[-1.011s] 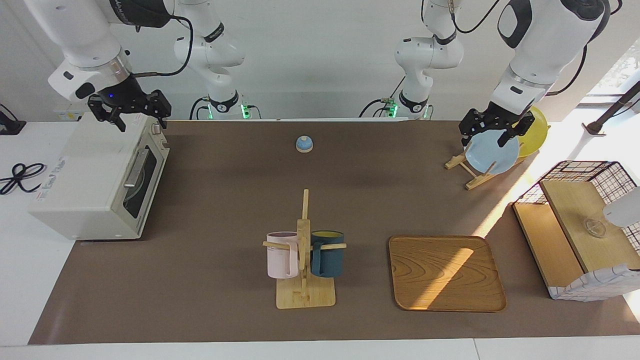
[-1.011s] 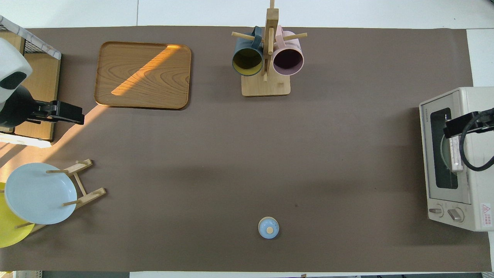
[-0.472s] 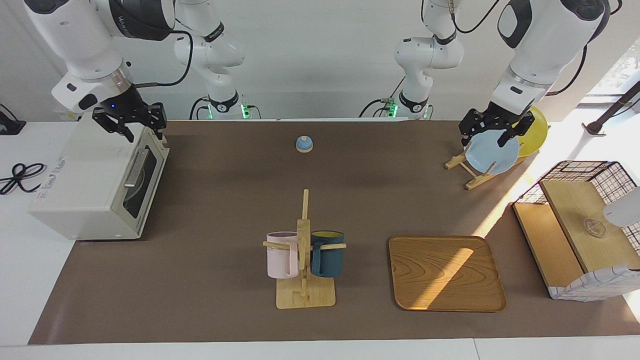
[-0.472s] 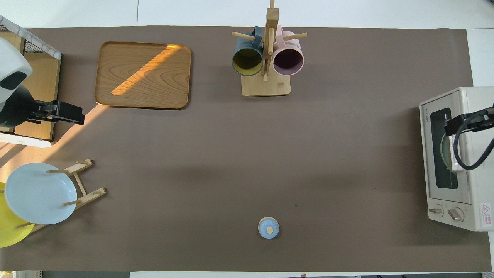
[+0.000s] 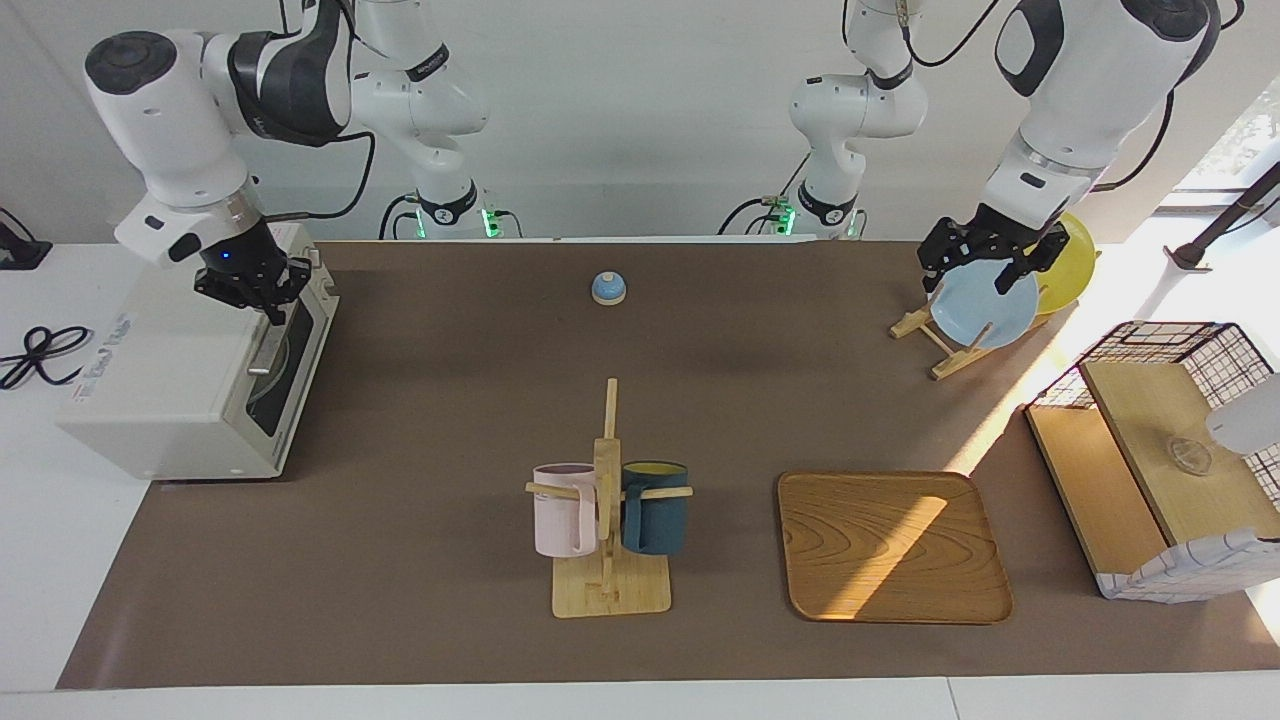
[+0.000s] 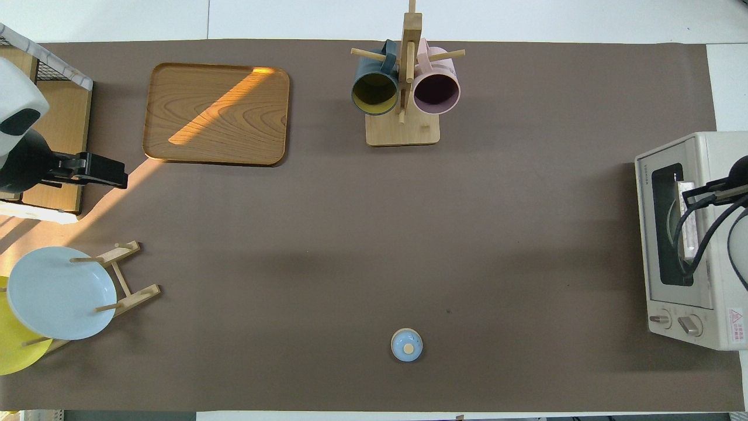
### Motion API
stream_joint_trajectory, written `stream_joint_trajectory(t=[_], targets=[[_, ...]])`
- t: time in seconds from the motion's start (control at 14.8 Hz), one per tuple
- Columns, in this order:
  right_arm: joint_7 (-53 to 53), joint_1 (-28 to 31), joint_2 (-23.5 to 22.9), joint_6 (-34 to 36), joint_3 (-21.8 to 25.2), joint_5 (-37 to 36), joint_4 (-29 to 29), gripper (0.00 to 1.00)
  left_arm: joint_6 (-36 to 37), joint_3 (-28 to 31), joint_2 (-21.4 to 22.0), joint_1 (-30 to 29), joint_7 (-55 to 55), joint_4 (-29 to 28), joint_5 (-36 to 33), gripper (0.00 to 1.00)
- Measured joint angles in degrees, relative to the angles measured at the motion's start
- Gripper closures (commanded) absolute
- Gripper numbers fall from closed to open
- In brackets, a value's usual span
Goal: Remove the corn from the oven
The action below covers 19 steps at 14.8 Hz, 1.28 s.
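Note:
The metal bar handle goes along the top edge of the oven's glass door, so I expect the door to swing down flat when I pull.
The off-white oven stands at the right arm's end of the table with its dark glass door shut; it also shows in the overhead view. The corn is hidden. My right gripper is shut, points down and hovers just over the oven's top front edge, above the metal bar handle. In the overhead view the right gripper covers the upper part of the handle. My left gripper is open and empty and waits up between the plate rack and the tray, near the basket.
A plate rack holds the blue plate and a yellow plate at the left arm's end. A mug tree with two mugs, a wooden tray, a small blue bell and a wire basket are on the mat.
My right gripper has turned and come down from over the oven's top corner nearest the robots to just above the door handle. The left arm has not moved.

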<state>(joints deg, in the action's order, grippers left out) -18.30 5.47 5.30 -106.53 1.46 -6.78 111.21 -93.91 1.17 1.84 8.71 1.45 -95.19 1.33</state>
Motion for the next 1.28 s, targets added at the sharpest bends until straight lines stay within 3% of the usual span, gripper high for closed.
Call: stream_joint_trajectory(t=[0.54,1.28], targets=[[-4.9,3.0,-3.7,-3.6,0.0,-5.1,2.1,1.00,0.0,0.0,0.0,0.0,0.0,0.0,0.0,0.00],[-3.3,3.0,-2.3,-6.6,-0.4,-5.2,5.2,1.00,0.0,0.0,0.0,0.0,0.0,0.0,0.0,0.00]])
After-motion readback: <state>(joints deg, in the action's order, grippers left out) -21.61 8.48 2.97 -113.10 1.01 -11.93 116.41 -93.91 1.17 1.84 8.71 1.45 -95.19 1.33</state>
